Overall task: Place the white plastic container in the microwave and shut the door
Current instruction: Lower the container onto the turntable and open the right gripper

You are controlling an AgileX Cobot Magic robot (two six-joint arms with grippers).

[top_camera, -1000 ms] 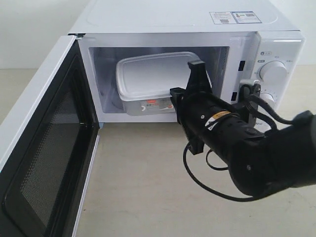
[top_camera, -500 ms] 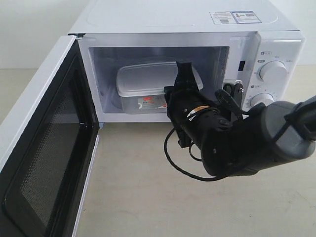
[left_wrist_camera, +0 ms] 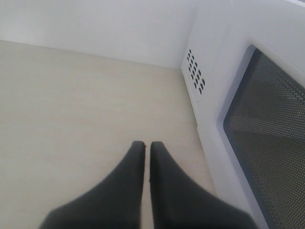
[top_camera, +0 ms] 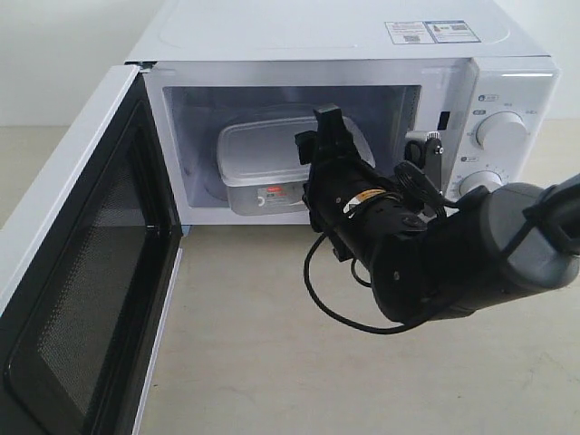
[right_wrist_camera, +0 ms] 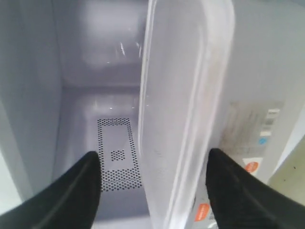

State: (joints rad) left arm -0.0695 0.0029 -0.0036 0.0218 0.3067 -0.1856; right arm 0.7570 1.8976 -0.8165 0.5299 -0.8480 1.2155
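My gripper will push the white plastic container (top_camera: 265,149), which sits crooked with its front over the microwave hollow's edge, so it will slide deeper and straighten.
The white plastic container (top_camera: 258,156) rests inside the microwave (top_camera: 317,36), its red-and-white label facing out. My right gripper (top_camera: 317,131) reaches into the cavity at the container's right end and is open. In the right wrist view its fingers (right_wrist_camera: 88,171) stand wide apart on either side of the container's lid rim (right_wrist_camera: 183,95), with gaps on both sides. The door (top_camera: 82,272) is swung fully open at the left. My left gripper (left_wrist_camera: 144,144) is shut on nothing above the table, beside the door's mesh window (left_wrist_camera: 267,138).
Two round knobs (top_camera: 501,131) sit on the microwave's right panel, just behind my right arm. A loose black cable (top_camera: 317,290) hangs under that arm. The beige table (top_camera: 254,353) stretches in front of the microwave, with the open door along its left side.
My right gripper carried the container down and deeper into the cavity, shifting left. The container now sits lower, and the fingers stand clear of it.
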